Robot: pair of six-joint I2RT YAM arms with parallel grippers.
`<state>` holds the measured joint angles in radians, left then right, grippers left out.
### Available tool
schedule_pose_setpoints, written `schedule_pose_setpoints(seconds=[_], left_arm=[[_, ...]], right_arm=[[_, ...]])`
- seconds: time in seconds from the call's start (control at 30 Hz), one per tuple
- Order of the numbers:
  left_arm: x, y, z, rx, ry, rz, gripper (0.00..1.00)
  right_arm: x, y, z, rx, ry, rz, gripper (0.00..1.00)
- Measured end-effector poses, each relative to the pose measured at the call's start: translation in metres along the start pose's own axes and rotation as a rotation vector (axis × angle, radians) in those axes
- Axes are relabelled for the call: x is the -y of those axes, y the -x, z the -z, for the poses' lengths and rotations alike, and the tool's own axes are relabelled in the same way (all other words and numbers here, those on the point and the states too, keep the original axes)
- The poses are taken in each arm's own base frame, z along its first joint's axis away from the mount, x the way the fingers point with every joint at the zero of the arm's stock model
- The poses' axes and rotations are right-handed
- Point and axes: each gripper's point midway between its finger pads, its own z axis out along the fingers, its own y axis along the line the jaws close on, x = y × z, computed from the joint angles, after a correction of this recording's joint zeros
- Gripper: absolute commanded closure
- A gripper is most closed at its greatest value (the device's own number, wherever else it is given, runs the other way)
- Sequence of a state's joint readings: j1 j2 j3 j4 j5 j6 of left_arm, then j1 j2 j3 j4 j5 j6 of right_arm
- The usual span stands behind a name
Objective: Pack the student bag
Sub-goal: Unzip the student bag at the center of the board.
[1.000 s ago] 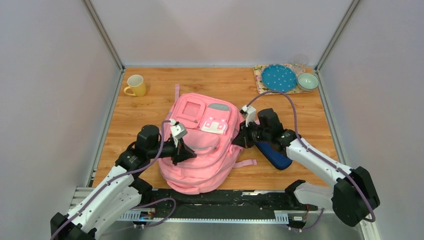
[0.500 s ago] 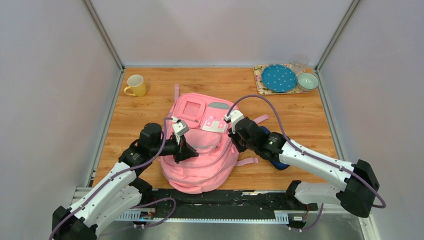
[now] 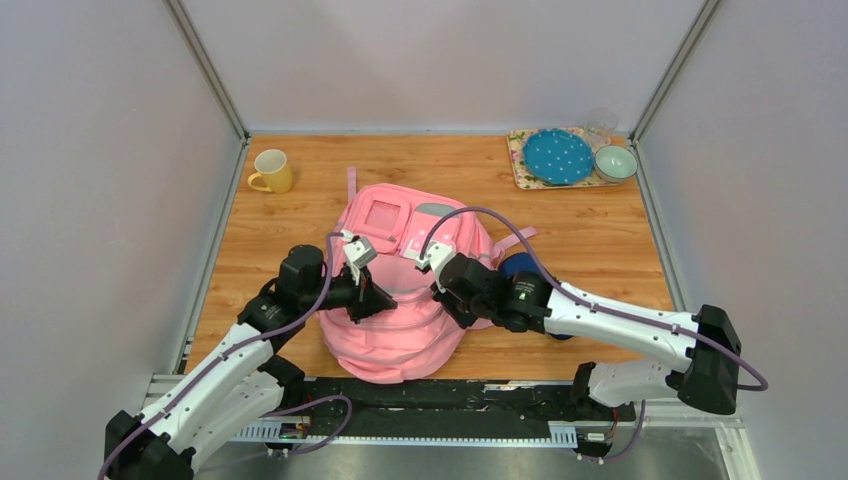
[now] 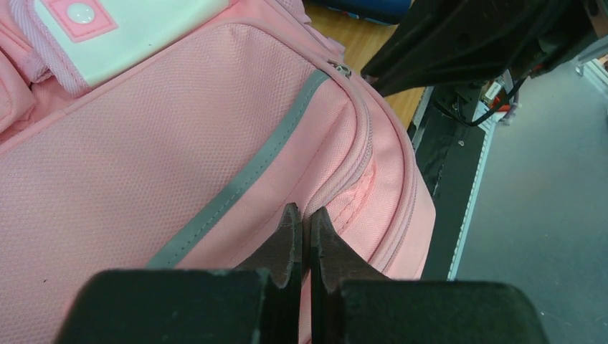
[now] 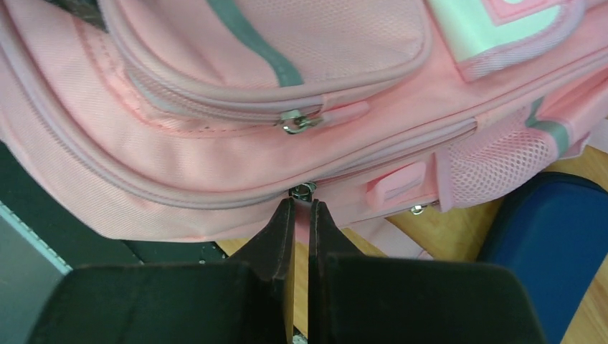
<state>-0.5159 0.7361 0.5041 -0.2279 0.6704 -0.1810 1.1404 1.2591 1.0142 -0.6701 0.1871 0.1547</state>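
Note:
The bag's fabric [image 4: 324, 192] is held down by my left gripper, so my right gripper should keep pulling the pull tab along the main zip [image 5: 165, 197] until the zip's slider gets close to my left gripper.
The pink student bag [image 3: 400, 335] lies front up in the middle of the table. My left gripper [image 3: 390, 304] is shut, pinching a fold of the bag's fabric beside a zip seam [image 4: 302, 215], just below a grey strip [image 4: 236, 183]. My right gripper [image 3: 447, 300] is shut on the pink pull tab [image 5: 302, 217] of the bag's main zip, right under the metal slider [image 5: 303, 190], on the bag's right side. The front pocket's zip [image 5: 297, 122] is closed. The navy pouch [image 3: 515, 266] lies right of the bag, mostly hidden by my right arm, and also shows in the right wrist view [image 5: 552, 244].
A yellow mug [image 3: 272, 170] stands at the back left. A patterned tray [image 3: 522, 162] at the back right holds a blue dotted plate [image 3: 558, 156], a bowl [image 3: 615, 162] and a glass [image 3: 600, 122]. Grey walls enclose the table on three sides.
My right gripper has moved left and nearer along the bag's right side, holding the zip pull. The bag has bunched up slightly. My left gripper has stayed pinched on the fabric.

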Motion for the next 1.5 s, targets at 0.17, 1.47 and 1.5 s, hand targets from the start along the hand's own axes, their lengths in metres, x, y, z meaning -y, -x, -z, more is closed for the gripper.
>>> schedule_pose_setpoints(seconds=[0.17, 1.47, 1.5], left_arm=[[-0.002, 0.000, 0.000, 0.002, 0.014, 0.018, 1.00], [-0.014, 0.020, 0.013, 0.136, 0.163, 0.091, 1.00], [-0.014, 0.020, 0.013, 0.137, 0.164, 0.092, 1.00]], right_arm=[[-0.026, -0.001, 0.003, 0.006, 0.057, -0.048, 1.00], [-0.089, 0.047, 0.037, 0.407, 0.256, -0.706, 0.44], [-0.084, 0.046, 0.036, 0.410, 0.248, -0.734, 0.43]])
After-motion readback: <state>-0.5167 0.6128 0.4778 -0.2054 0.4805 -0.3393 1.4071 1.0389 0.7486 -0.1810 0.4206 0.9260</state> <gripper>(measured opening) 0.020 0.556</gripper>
